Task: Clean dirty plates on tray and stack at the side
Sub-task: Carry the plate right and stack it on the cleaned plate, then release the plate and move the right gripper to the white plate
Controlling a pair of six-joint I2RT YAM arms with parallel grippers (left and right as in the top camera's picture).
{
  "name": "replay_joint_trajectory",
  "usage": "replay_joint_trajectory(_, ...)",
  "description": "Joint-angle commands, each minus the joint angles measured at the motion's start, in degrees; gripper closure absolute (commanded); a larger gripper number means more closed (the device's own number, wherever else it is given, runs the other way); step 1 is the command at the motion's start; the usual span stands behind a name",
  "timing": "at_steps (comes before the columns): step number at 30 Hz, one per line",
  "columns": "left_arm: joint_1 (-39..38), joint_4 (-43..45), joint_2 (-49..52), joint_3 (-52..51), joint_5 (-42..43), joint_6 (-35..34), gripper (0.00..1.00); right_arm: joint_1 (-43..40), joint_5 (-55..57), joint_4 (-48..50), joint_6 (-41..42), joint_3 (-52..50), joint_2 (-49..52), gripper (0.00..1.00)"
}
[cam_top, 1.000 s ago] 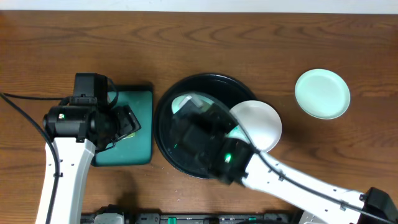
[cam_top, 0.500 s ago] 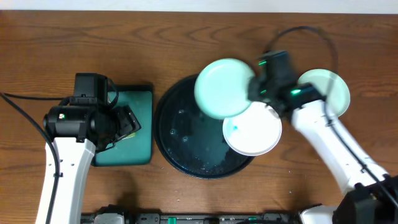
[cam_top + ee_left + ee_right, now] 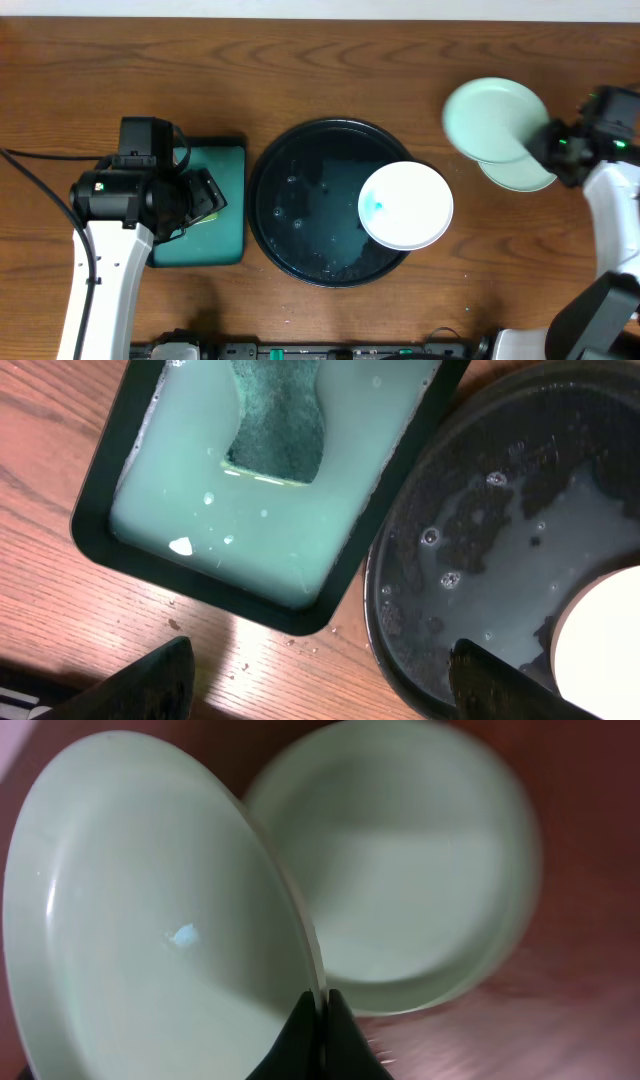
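Note:
The held mint plate (image 3: 494, 118) is face up above the lower mint plate (image 3: 520, 177), so my right gripper goes on lowering it until it nests there, and then lets go.
My right gripper (image 3: 552, 143) is shut on the rim of a mint plate (image 3: 492, 120) and holds it in the air over the far right of the table. In the right wrist view the jaws (image 3: 320, 1010) pinch that plate's (image 3: 150, 920) edge. A second mint plate (image 3: 520, 175) lies on the wood below it, also in the right wrist view (image 3: 410, 870). A white plate (image 3: 405, 205) with a small blue smear rests on the right rim of the black tray (image 3: 300, 200), which holds wet residue. My left gripper (image 3: 320, 680) is open and empty above the teal tray.
A rectangular teal tray (image 3: 225, 210) with a black rim sits left of the black tray; it holds pale soapy liquid and a green sponge (image 3: 280, 420). Bare wooden table (image 3: 400, 70) runs along the back.
My right arm carried the mint plate from over the black tray to the far right, above the other mint plate. The left arm has not moved.

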Motion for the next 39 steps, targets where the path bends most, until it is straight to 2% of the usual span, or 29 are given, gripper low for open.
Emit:
replay_joint_trajectory(1, -0.13, -0.15, 1.14, -0.13, -0.72, 0.35, 0.19, -4.72, -0.35, -0.50, 0.02, 0.00, 4.66, 0.99)
replay_joint_trajectory(7, -0.13, -0.20, 3.10, -0.13, -0.72, 0.37, 0.19, -9.70, -0.35, 1.36, 0.87, 0.00, 11.54, 0.99)
replay_joint_trajectory(12, -0.13, -0.20, 4.83, -0.13, -0.72, 0.37, 0.19, -10.56, -0.63, 3.41, 0.83, 0.00, 14.32, 0.99)
replay_joint_trajectory(14, -0.13, -0.17, 5.33, -0.13, -0.72, 0.37, 0.19, -10.47, -0.94, 3.98, 0.35, 0.00, 14.32, 0.95)
replay_joint_trajectory(17, -0.13, 0.31, 5.68, -0.13, -0.74, 0.37, 0.19, -10.47, -3.78, 5.33, -0.72, 0.00, 14.29, 0.79)
replay_joint_trajectory(19, -0.13, 0.94, 5.68, -0.13, -0.74, 0.37, 0.19, -10.45, -6.58, 6.36, -1.68, 0.02, 14.29, 0.74)
replay_joint_trajectory(23, -0.13, 1.53, 5.68, -0.13, -0.72, 0.37, 0.19, -9.44, -15.21, 8.04, -4.96, 0.20, 14.27, 0.73)
replay_joint_trajectory(31, -0.13, 1.53, 5.68, -0.13, -0.72, 0.37, 0.19, -1.70, -18.34, 4.59, -14.84, 1.03, 9.60, 0.73)
replay_joint_trajectory(33, -0.13, 1.53, 5.68, -0.13, -0.72, 0.37, 0.19, 1.46, -18.14, 3.48, -18.12, 1.03, 6.25, 0.70)
replay_joint_trajectory(39, -0.13, 1.44, 5.68, -0.13, -0.72, 0.37, 0.19, 12.59, -9.44, -2.12, -18.47, 1.03, -7.74, 0.65)
